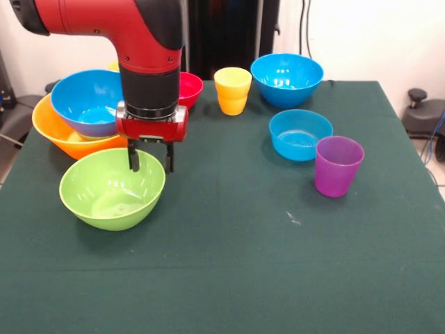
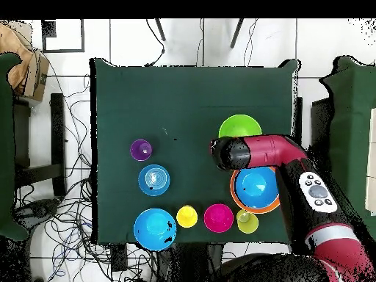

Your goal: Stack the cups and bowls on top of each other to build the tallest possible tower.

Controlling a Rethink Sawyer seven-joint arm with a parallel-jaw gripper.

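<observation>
I expect the lime green bowl's free side (image 1: 69, 188) to tip down a little when I lift the bowl, because my gripper straddles just one edge of the wide rim (image 1: 156, 159).
My gripper (image 1: 151, 160) hangs open over the far right rim of the lime green bowl (image 1: 111, 188) (image 2: 239, 128), one finger over the inside, the other outside. Just behind it, a large blue bowl (image 1: 87, 103) (image 2: 255, 186) sits nested in the huge orange-yellow bowl (image 1: 59, 136) (image 2: 236, 197). A yellow cup (image 1: 232, 90) (image 2: 186, 216) and a small red bowl (image 1: 190, 88) (image 2: 218, 217) stand at the far side. A purple cup (image 1: 338, 165) (image 2: 141, 150), a shallow blue bowl (image 1: 300, 133) (image 2: 154, 179) and another large blue bowl (image 1: 286, 78) (image 2: 155, 227) stand apart. In the overhead view the arm hides the gripper.
A second yellowish cup (image 2: 247, 221) stands by the orange bowl, nearly hidden in the front view. The dark green tablecloth (image 1: 229, 264) covers the table. Cables lie on the floor around the table (image 2: 73, 147).
</observation>
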